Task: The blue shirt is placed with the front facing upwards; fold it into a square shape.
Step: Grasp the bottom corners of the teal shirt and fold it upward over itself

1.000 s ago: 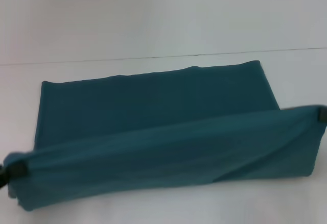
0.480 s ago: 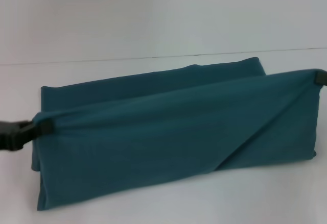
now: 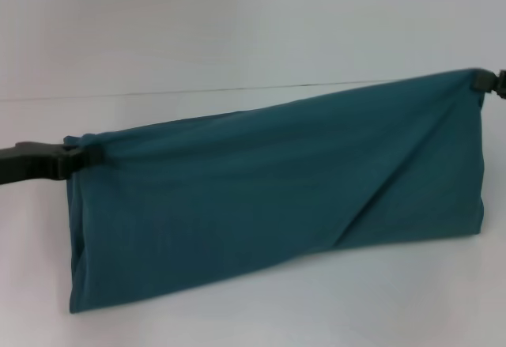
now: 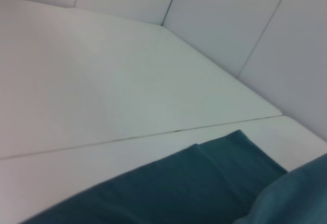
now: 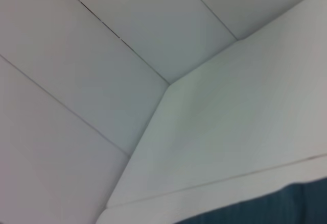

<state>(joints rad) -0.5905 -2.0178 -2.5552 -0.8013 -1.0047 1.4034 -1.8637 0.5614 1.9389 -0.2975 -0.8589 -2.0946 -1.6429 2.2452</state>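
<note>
The blue shirt's upper edge (image 3: 277, 111) is stretched tight across both grippers, so the robot's right gripper should keep laying the shirt's corner down by the seam (image 3: 316, 84) and let go there.
The blue shirt (image 3: 269, 189) shows only plain teal cloth, folded into a long band that hangs stretched between both grippers above the white table (image 3: 237, 315). My left gripper (image 3: 73, 161) is shut on the band's left upper corner at the left edge of the head view. My right gripper (image 3: 482, 82) is shut on the right upper corner, higher up at the far right. The cloth's lower edge rests on the table. A strip of the blue shirt (image 4: 204, 183) shows in the left wrist view, and a sliver of the blue shirt (image 5: 286, 206) in the right wrist view.
A thin seam (image 3: 198, 92) crosses the white table behind the shirt. White panelled walls (image 5: 102, 55) rise behind the table.
Both grippers have moved away from me, carrying the near edge over. The lifted layer now hides the flat part of the shirt behind it.
</note>
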